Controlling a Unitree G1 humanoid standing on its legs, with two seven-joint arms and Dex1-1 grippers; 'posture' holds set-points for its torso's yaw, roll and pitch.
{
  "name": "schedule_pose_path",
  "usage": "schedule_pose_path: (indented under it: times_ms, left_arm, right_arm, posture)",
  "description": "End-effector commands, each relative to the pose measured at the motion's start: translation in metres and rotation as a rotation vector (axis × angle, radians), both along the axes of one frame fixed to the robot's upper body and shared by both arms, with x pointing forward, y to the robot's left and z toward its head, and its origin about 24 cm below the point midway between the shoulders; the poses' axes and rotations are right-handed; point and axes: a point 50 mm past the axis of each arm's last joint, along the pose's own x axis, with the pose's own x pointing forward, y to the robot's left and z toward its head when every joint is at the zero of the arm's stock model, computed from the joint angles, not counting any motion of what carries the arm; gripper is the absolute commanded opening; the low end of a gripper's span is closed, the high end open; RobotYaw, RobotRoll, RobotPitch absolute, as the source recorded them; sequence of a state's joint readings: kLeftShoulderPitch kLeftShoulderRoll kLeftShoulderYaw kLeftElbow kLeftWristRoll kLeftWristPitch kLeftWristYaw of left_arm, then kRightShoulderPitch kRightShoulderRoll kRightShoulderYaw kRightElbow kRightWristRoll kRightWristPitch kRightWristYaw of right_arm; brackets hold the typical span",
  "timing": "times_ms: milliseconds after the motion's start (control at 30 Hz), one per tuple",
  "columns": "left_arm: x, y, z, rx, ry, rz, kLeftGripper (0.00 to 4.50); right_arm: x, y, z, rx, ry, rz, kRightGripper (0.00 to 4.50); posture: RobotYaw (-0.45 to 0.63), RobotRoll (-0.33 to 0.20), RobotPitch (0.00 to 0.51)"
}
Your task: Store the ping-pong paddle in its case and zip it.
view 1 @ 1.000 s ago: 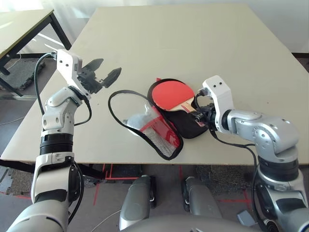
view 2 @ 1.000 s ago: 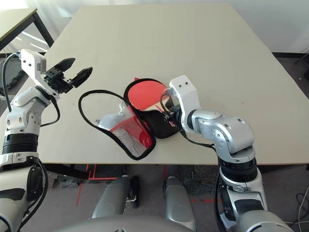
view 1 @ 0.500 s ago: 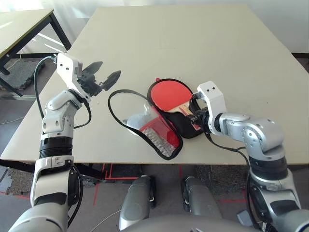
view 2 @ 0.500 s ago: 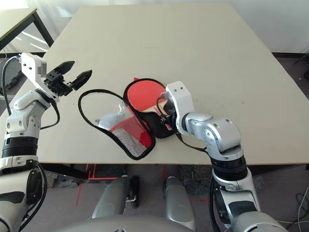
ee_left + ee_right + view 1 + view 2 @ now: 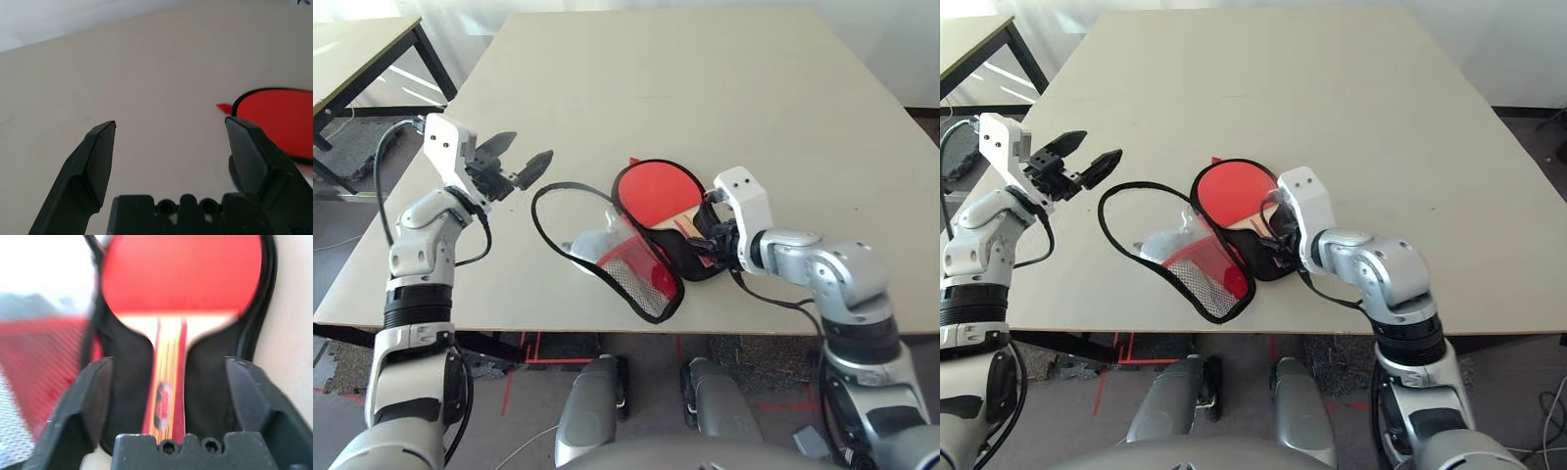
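Note:
Next, my right gripper moves away before my left gripper folds the mesh flap (image 5: 634, 269) over, because my right gripper is above the paddle's handle (image 5: 685, 225), where the mesh flap has to land.
The ping-pong paddle (image 5: 656, 189) lies with its red face up on the black half of the open case (image 5: 689, 258), and its wooden handle (image 5: 166, 382) points toward my right arm. The case's red mesh flap (image 5: 641, 274) is folded out toward the table's front edge, trailing a loop of black zip edging (image 5: 540, 217). My right gripper (image 5: 167, 364) is open, with one finger on each side of the handle and clear of it; it also shows at the case's near end (image 5: 703, 233). My left gripper (image 5: 530, 147) hangs open above bare table left of the case, holding nothing.
A pale grey-white patch (image 5: 592, 240) shows at the flap's upper end. A small red tab (image 5: 633, 162) lies by the case's far rim. The beige table (image 5: 705, 78) stretches bare behind the case. A second table (image 5: 362, 49) stands off to the far left.
My right gripper was shut on the paddle handle and has now opened. It first slid a little left with the paddle. My left gripper has drifted slightly left.

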State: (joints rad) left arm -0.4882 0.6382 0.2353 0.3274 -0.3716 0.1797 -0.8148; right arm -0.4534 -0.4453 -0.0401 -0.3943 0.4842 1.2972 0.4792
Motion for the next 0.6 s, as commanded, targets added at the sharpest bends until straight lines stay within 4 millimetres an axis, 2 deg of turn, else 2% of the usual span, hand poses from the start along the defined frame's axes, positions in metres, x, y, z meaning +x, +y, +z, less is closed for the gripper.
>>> schedule_pose_path:
  times_ms: [33, 167, 333, 400, 500, 600]
  left_arm:
    - [-0.015, 0.017, -0.004, 0.082, 0.102, -0.035, 4.50]
    - [-0.028, 0.032, -0.007, 0.171, 0.200, -0.054, 4.50]
    - [-0.043, 0.043, -0.014, 0.259, 0.346, -0.092, 4.50]
    - [-0.051, 0.034, -0.024, 0.265, 0.454, -0.178, 4.50]
    - [-0.055, 0.015, -0.031, 0.228, 0.509, -0.276, 4.50]
    - [-0.046, -0.019, -0.033, 0.159, 0.499, -0.397, 4.50]
  right_arm:
    - [0.005, -0.037, 0.011, 0.014, -0.093, -0.009, 4.46]
    - [0.010, -0.061, 0.017, -0.023, -0.209, -0.001, 4.46]
    - [0.014, -0.081, 0.020, -0.049, -0.289, -0.025, 4.46]
    - [0.014, -0.087, 0.017, -0.087, -0.308, -0.034, 4.46]
    - [0.014, -0.090, 0.013, -0.097, -0.309, -0.033, 4.46]
    - [0.011, -0.092, 0.006, -0.105, -0.295, -0.040, 4.46]
  posture:
    - [0.11, 0.000, 0.123]
    - [0.11, 0.000, 0.121]
    - [0.11, 0.000, 0.118]
    - [0.11, 0.000, 0.119]
    - [0.10, 0.000, 0.119]
    - [0.09, 0.000, 0.120]
